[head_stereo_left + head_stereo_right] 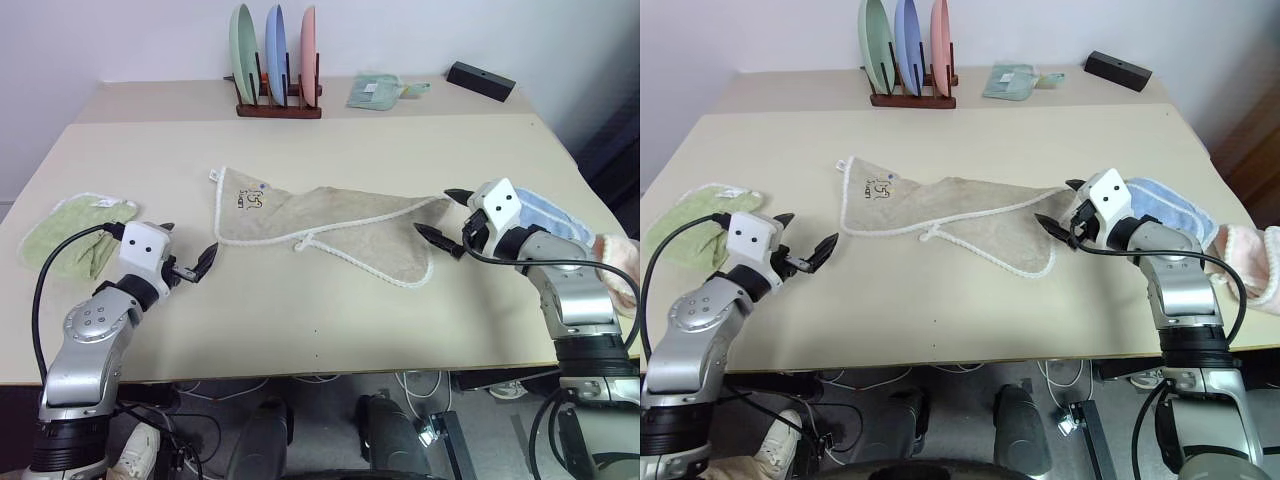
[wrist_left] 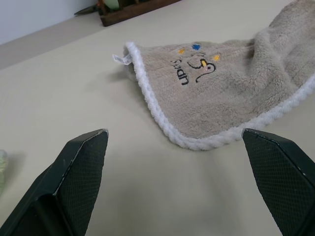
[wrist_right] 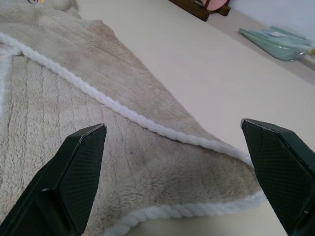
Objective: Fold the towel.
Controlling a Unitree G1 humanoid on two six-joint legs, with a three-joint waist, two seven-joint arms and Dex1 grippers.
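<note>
My two grippers will lift the beige towel (image 1: 322,207), and it will then open into a wide rectangle, because white corded edges cross (image 1: 309,238) over a loose flap.
The beige towel (image 1: 330,225) lies crumpled in the middle of the table (image 1: 330,320), partly doubled over, its white corded edge running across it. Its logo (image 1: 250,200) and white tag (image 1: 214,176) are at the far left corner. My left gripper (image 1: 188,245) is open just above the table, a short way left of that corner and apart from it; the left wrist view shows the logo corner (image 2: 197,73) ahead of the fingers. My right gripper (image 1: 437,212) is open at the towel's right end, its fingers spread over the cloth (image 3: 98,83), nothing between them.
A light green towel (image 1: 70,235) lies at the left edge beside my left arm. A light blue towel (image 1: 555,215) and a pink cloth (image 1: 620,262) lie behind my right arm. A plate rack (image 1: 278,60), a green plastic dustpan (image 1: 375,90) and a black box (image 1: 481,80) stand at the back.
</note>
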